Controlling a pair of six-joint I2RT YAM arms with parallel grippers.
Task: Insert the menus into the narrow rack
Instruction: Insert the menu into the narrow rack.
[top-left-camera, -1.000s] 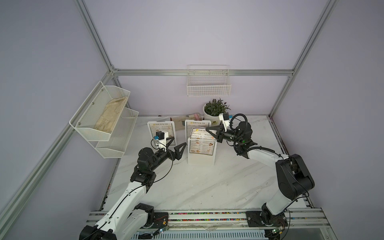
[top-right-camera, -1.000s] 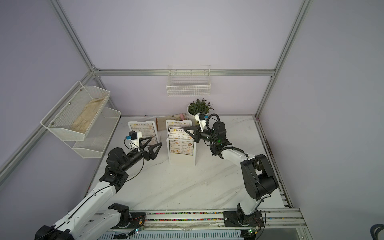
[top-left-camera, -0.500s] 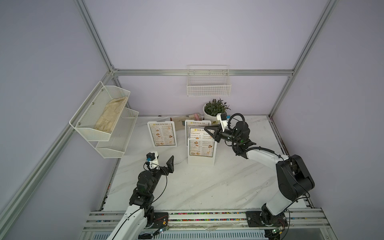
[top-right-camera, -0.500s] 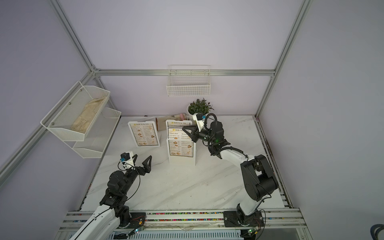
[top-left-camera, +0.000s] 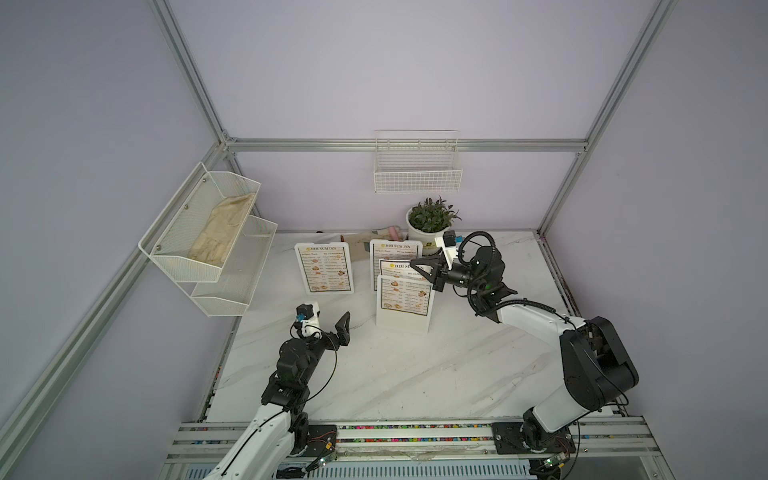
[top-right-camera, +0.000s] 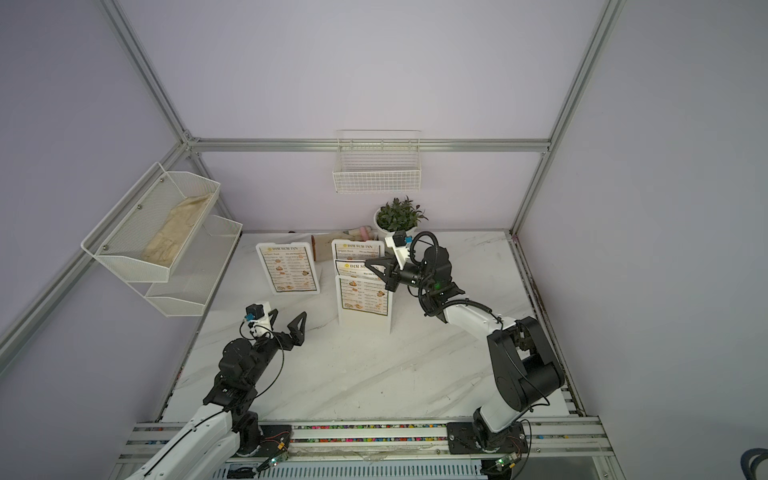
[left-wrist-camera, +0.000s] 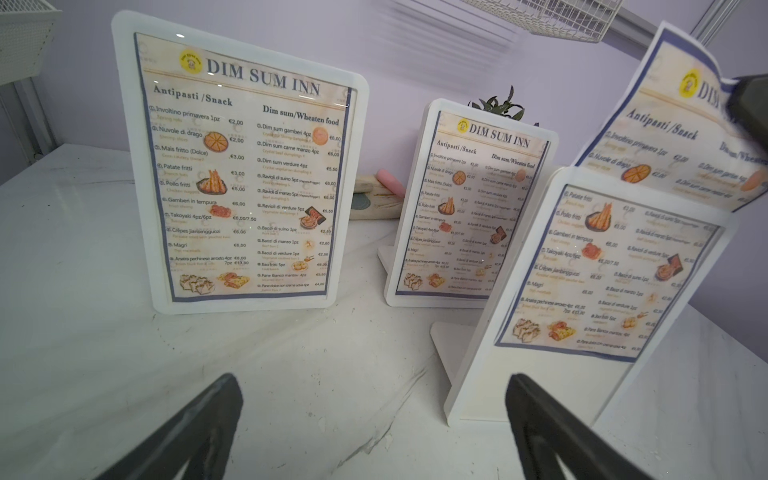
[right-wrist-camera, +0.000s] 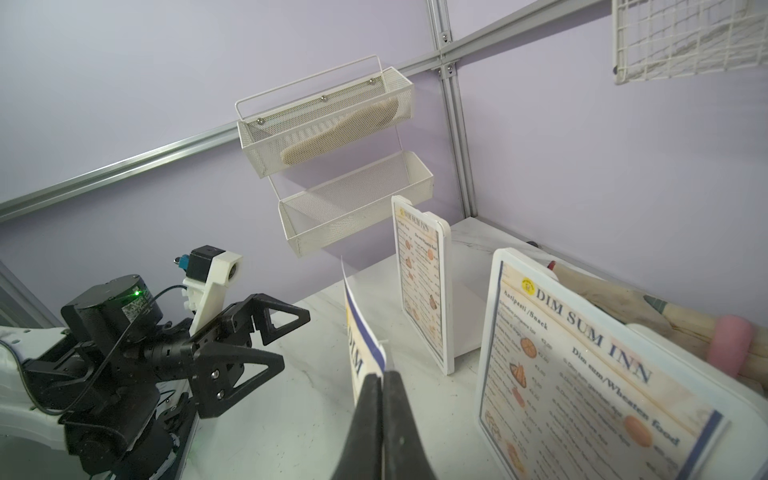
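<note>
The front menu pokes out of its rack and bends by the menu's pinched corner (left-wrist-camera: 720, 81), so next my right gripper moves in from above and presses the menu's top edge (top-left-camera: 397, 261) down.
Three "DIM SUM INN" menus stand in white upright racks on the marble table. The left menu (top-left-camera: 325, 268) and the back menu (top-left-camera: 395, 253) sit fully in their racks. The front menu (top-left-camera: 400, 269) is partly down in the narrow rack (top-left-camera: 402, 316), and its top sticks out and bends. My right gripper (top-left-camera: 415, 264) is shut on that menu's top corner, seen edge-on in the right wrist view (right-wrist-camera: 362, 345). My left gripper (top-left-camera: 330, 324) hangs open and empty over the table, in front of the left rack (left-wrist-camera: 241, 166).
A potted plant (top-left-camera: 432, 216) stands at the back. A rolled cloth with a pink end (left-wrist-camera: 380, 193) lies behind the racks. On the left wall is a two-tier mesh shelf (top-left-camera: 232, 286) with a beige cloth, and on the back wall a wire basket (top-left-camera: 417, 174).
My left arm has pulled back from the left rack toward the table's front, gripper open. The right gripper has kept its hold on the front menu's top.
</note>
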